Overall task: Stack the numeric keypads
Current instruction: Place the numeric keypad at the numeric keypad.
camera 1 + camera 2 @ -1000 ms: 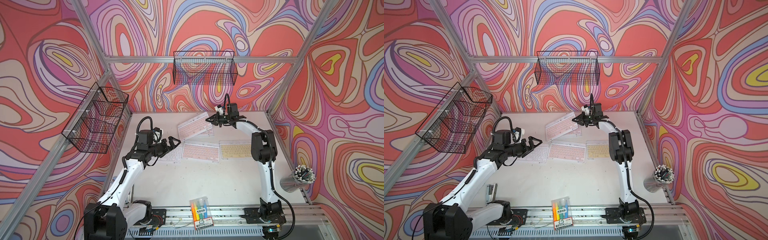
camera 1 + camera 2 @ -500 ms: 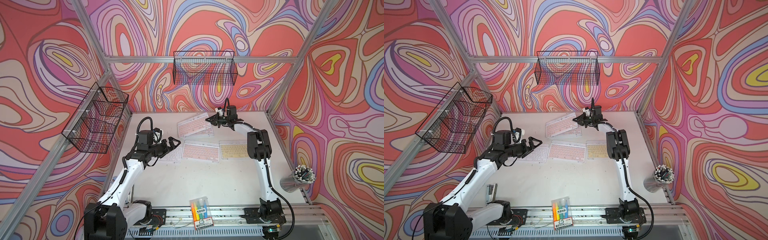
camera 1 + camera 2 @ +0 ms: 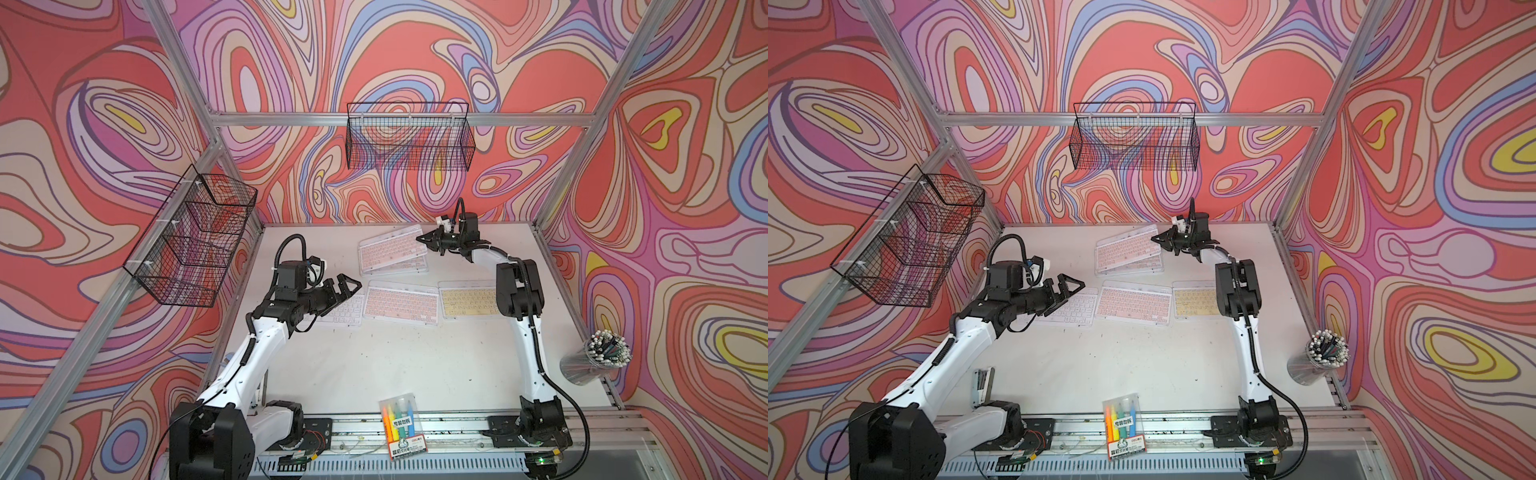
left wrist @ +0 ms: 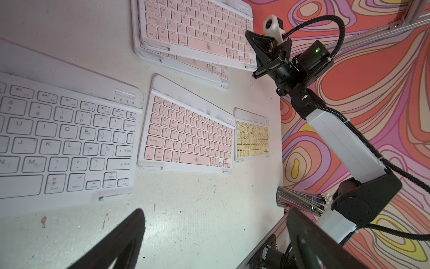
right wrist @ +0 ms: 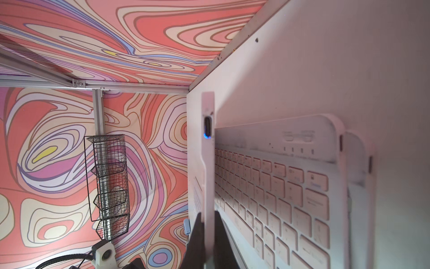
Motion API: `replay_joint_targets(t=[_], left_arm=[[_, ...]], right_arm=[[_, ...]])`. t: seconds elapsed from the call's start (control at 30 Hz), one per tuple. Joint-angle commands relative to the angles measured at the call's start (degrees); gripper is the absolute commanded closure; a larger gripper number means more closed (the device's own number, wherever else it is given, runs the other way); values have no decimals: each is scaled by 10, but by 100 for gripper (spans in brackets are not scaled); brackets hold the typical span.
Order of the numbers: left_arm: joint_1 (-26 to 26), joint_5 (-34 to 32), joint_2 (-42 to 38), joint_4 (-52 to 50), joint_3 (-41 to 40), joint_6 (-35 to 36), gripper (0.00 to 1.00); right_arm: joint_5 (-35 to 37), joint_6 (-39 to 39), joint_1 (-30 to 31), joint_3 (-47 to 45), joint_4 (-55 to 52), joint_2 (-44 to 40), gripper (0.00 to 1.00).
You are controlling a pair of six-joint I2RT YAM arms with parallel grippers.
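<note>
My right gripper has the held pink keypad (image 3: 390, 246) at a slant across the pile. It should turn the keypad's end in line with the pile (image 3: 412, 266) below and lower the keypad until it is flush before opening.
At the back of the table my right gripper (image 3: 428, 241) (image 3: 1163, 240) is shut on the right end of a pink keypad (image 3: 388, 248) (image 3: 1126, 249). That keypad lies skewed over a pile of pink keypads (image 3: 397, 268) (image 3: 1133, 268). The right wrist view shows the held keypad (image 5: 207, 163) edge on, pinched between the fingers (image 5: 197, 237), above the pile (image 5: 274, 186). Nearer, a white keypad (image 3: 343, 311) (image 4: 65, 139), a pink keypad (image 3: 401, 305) (image 4: 186, 137) and a yellow keypad (image 3: 469, 299) (image 4: 252, 137) lie in a row. My left gripper (image 3: 347, 286) (image 4: 214, 242) hangs open over the white one.
A clear pack of coloured markers (image 3: 401, 428) lies at the table's front edge. A cup of pens (image 3: 594, 365) stands at the right edge. Black wire baskets hang on the back wall (image 3: 409, 137) and the left wall (image 3: 195, 245).
The right arm's elbow has swung a little to the left while its gripper keeps hold of the pink keypad. The left arm has not moved.
</note>
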Motion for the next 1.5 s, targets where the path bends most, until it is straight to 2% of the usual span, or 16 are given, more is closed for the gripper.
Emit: replay_joint_targets(t=[0.0,0.67,0.77,0.83,0.93,1.47], left_arm=[[4,7,8,13,-8,4,2],[4,-5,12,15,-19,4,2],[4,-5,12,17,-20,2,2],[4,-5,10,18,-22,2,2],[4,-6,7,18,-28,-1,2],[4,-17,-2,16,-41,-2,0]], right_arm=[[-18,6,-4,-9,24,20,100],[1,3,-3,-57,43,27,100],[20,-33,-3,-46,-4,19,84],[26,-46,-2,-39,-25,16,68],[37,-63,-3,-30,-55,12,55],[105,-147,8,41,-218,-3,52]])
